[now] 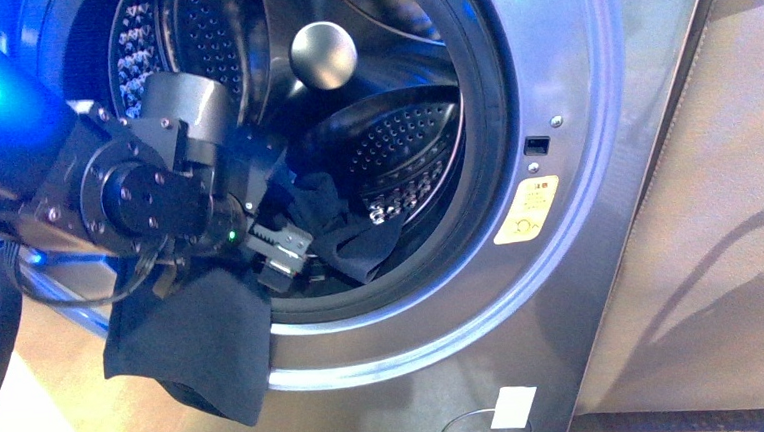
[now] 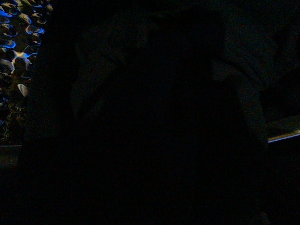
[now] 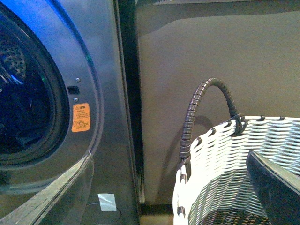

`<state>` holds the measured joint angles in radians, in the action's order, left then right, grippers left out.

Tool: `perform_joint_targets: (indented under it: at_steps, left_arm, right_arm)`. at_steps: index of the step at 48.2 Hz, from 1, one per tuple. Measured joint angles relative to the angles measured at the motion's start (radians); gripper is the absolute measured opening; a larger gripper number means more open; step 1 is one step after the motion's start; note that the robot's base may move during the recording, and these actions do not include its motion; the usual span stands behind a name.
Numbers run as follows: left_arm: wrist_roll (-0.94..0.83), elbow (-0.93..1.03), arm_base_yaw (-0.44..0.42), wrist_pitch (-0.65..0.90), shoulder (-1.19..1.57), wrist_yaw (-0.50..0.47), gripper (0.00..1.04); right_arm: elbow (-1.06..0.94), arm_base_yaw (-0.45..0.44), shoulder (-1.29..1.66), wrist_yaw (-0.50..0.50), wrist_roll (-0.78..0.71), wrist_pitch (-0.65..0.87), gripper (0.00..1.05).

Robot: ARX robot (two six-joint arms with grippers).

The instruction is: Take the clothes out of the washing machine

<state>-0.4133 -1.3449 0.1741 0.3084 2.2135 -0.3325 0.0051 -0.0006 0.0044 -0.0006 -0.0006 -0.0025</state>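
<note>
The dark cloth inside reaches to the clothes over the drum's rim, so the robot should expect the drum to be empty when it carries the clothes away.
The grey washing machine (image 1: 595,163) fills the front view, its perforated steel drum (image 1: 393,140) open to me. Dark navy clothes (image 1: 190,343) hang limp over the lower rim of the opening, and more dark cloth (image 1: 354,233) lies inside the drum. My left gripper (image 1: 280,250) sits at the lower left of the opening, shut on the clothes. The left wrist view is dark. In the right wrist view the washing machine (image 3: 108,84) stands beside my right gripper (image 3: 168,159), which is open and empty. The right gripper does not show in the front view.
A woven white basket (image 3: 225,159) with a dark wrapped handle (image 3: 206,101) stands close to my right gripper, beside the machine. An orange-yellow sticker (image 1: 526,210) sits by the door rim. A brown wall (image 1: 718,205) runs to the right of the machine.
</note>
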Motion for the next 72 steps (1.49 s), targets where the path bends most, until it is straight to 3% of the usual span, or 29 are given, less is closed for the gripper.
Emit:
perform_joint_targets:
  at_steps: [27,32,58,72]
  left_arm:
    - [0.027,-0.003,-0.013,-0.015,0.001,-0.016,0.24]
    - [0.040,0.008,-0.005,-0.013,-0.002,-0.016,0.16]
    - [0.105,0.322,0.089,0.200,-0.195,0.119,0.14]
    - [0.165,0.523,0.117,0.291,-0.446,0.251,0.14]
  right_arm:
    - [0.000,0.000,0.000,0.000,0.000,0.000,0.97]
    - [0.000,0.000,0.000,0.000,0.000,0.000,0.97]
    - [0.000,0.000,0.000,0.000,0.000,0.000,0.97]
    - [0.000,0.000,0.000,0.000,0.000,0.000,0.97]
